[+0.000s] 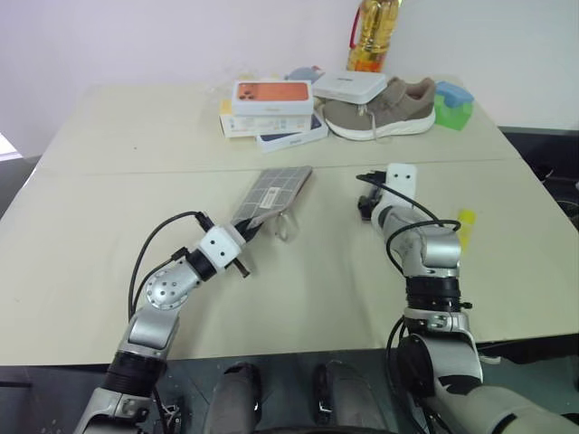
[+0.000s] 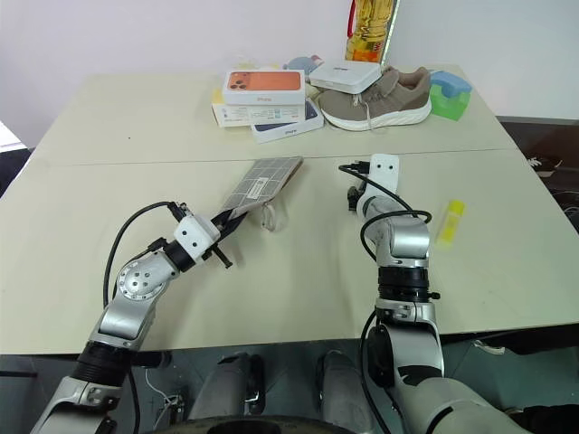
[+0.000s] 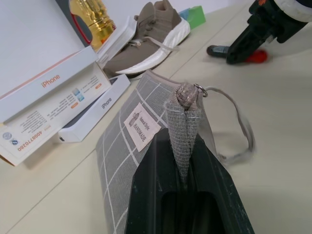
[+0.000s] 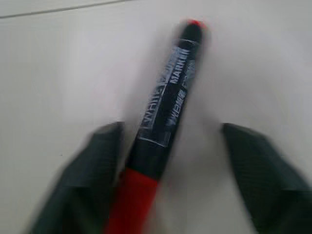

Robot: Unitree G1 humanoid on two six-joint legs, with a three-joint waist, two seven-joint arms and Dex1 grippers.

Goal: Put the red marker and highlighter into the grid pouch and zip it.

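Observation:
I expect the grid pouch (image 1: 274,192) to take in the whole red marker when I push the marker in, because my left gripper holds the pouch steady by its corner.
The grey grid pouch (image 1: 276,190) is held tilted mid-table, its zipper side raised. My left gripper (image 1: 246,231) is shut on that corner's fabric beside the zipper ring pull (image 3: 200,89). The red marker (image 4: 163,122) rests on the table to the right of the pouch. My right gripper (image 1: 366,203) is open and straddles it, with one finger (image 4: 92,161) close against the marker and the other finger (image 4: 258,165) standing apart. The left wrist view shows the marker (image 3: 253,56) under that gripper. The yellow highlighter (image 1: 466,221) lies on the table to the right of my right arm.
At the table's far side are stacked phone boxes (image 1: 271,108), a tan shoe (image 1: 380,110) with a white box (image 1: 348,86) on it, a green-blue block (image 1: 452,104) and a yellow bottle (image 1: 373,36). A seam (image 1: 136,170) crosses the table.

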